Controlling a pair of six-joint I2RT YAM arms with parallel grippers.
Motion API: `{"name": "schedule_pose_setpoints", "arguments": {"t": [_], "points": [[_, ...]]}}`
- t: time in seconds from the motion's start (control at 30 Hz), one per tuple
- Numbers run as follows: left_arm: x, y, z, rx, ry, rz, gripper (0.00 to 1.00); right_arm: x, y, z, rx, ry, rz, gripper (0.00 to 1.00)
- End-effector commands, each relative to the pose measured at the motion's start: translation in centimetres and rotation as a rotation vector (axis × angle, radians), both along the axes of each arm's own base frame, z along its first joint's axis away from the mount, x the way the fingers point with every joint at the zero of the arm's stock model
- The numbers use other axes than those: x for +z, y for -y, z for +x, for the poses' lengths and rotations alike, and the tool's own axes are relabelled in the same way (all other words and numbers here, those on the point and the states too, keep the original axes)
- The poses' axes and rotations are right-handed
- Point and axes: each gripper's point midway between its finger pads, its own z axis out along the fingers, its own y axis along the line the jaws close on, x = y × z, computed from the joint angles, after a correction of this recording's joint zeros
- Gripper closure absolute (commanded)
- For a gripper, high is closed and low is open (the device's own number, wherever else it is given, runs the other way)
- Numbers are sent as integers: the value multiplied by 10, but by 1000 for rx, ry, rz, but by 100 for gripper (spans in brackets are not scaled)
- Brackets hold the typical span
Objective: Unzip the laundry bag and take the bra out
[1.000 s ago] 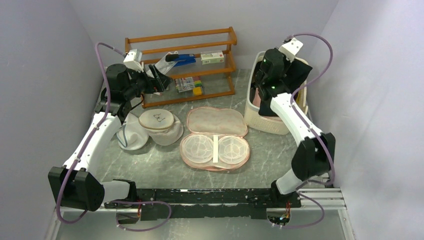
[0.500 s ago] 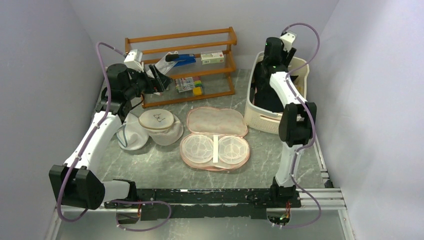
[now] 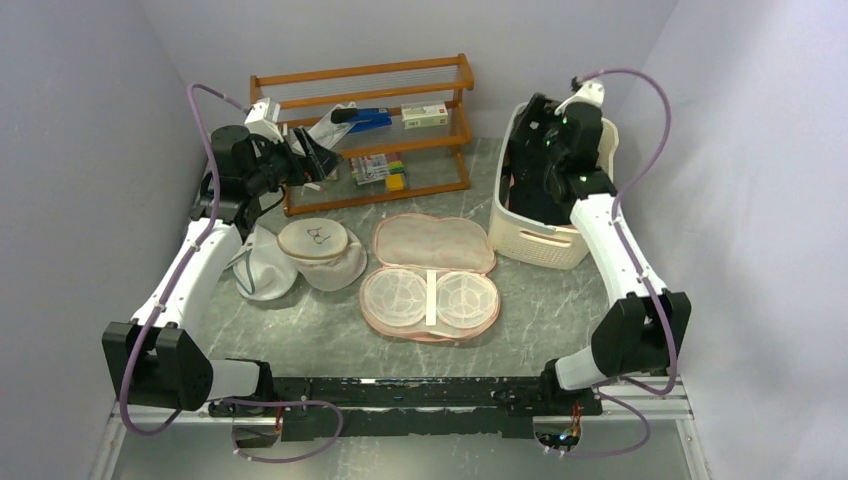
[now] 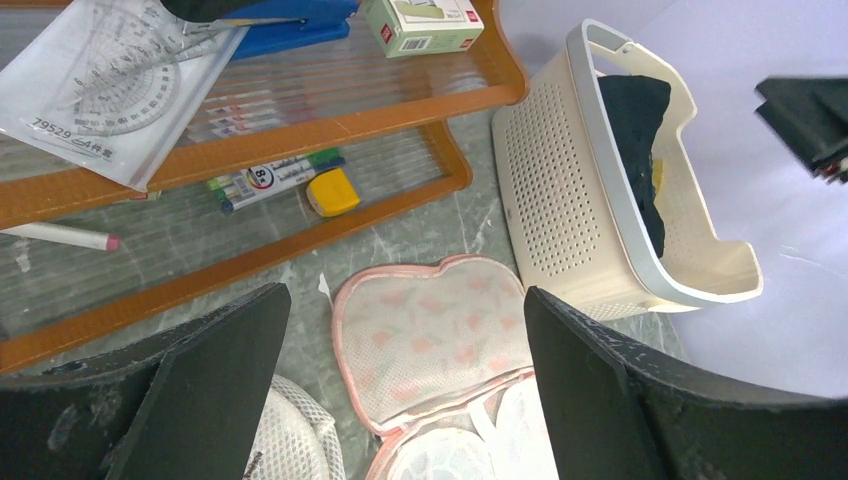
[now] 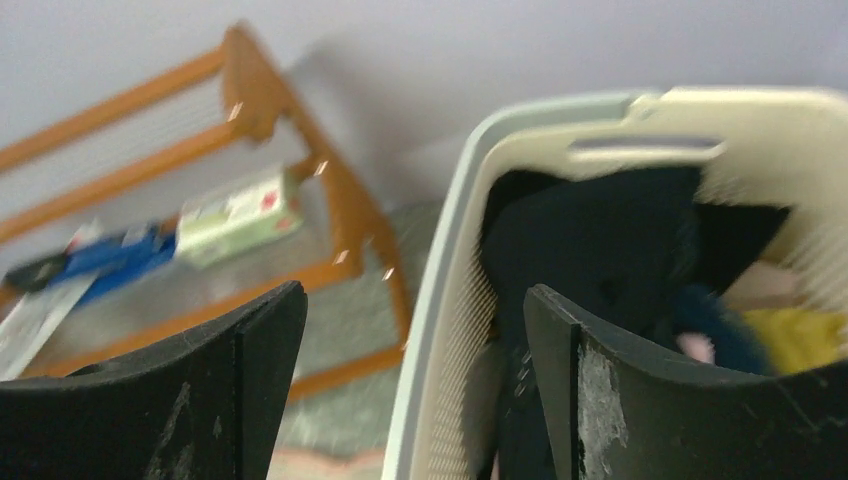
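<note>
My right gripper should, as the lid's peach far edge point(image 3: 434, 217) is clear of the wooden shelf, keep heading for that edge until its fingers close around it.
The laundry bag point(image 3: 432, 243) lies unzipped and spread flat at the table's middle. Its peach printed lid point(image 4: 430, 340) is folded back and the white cups in its lower half point(image 3: 430, 300) show. The bra, a black garment point(image 4: 635, 150), lies inside the cream basket point(image 3: 540, 250), also dark in the right wrist view point(image 5: 600, 240). My right gripper point(image 3: 527, 145) hovers open over the basket's left rim point(image 5: 450, 250), with nothing between its fingers point(image 5: 415, 290). My left gripper point(image 3: 318, 160) hangs open and empty in front of the shelf, off to the left of the bag's lid point(image 4: 405, 300).
A wooden shelf point(image 3: 370, 100) at the back holds a blue stapler, a green box point(image 4: 420, 20), markers and a protractor sleeve. Two round white mesh bags point(image 3: 315, 245) point(image 3: 262, 268) lie left of the laundry bag. Walls close in on both sides.
My right gripper was shut on the black garment over the basket; it has opened and the garment now lies in the basket. The right arm shifted. The left arm barely moved.
</note>
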Motion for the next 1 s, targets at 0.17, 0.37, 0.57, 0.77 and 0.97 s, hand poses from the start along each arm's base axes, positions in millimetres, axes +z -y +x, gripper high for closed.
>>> {"name": "schedule_pose_setpoints", "arguments": {"t": [0.17,0.37,0.57,0.77,0.97], "points": [[1,4,3,-35,10,-22,1,-66,-134,-89,470,-139,-37,20],[0,3,4,-28,10,-16,1,-136,-217,-148,649,-278,-208,20],[-7,4,6,-31,-7,-18,1,-188,-236,-145,622,-404,-341,26],[-6,6,5,-43,-4,-19,1,-207,-239,-108,580,-436,-526,39],[-8,5,7,-36,-7,-12,1,-233,-247,-77,616,-461,-637,42]]}}
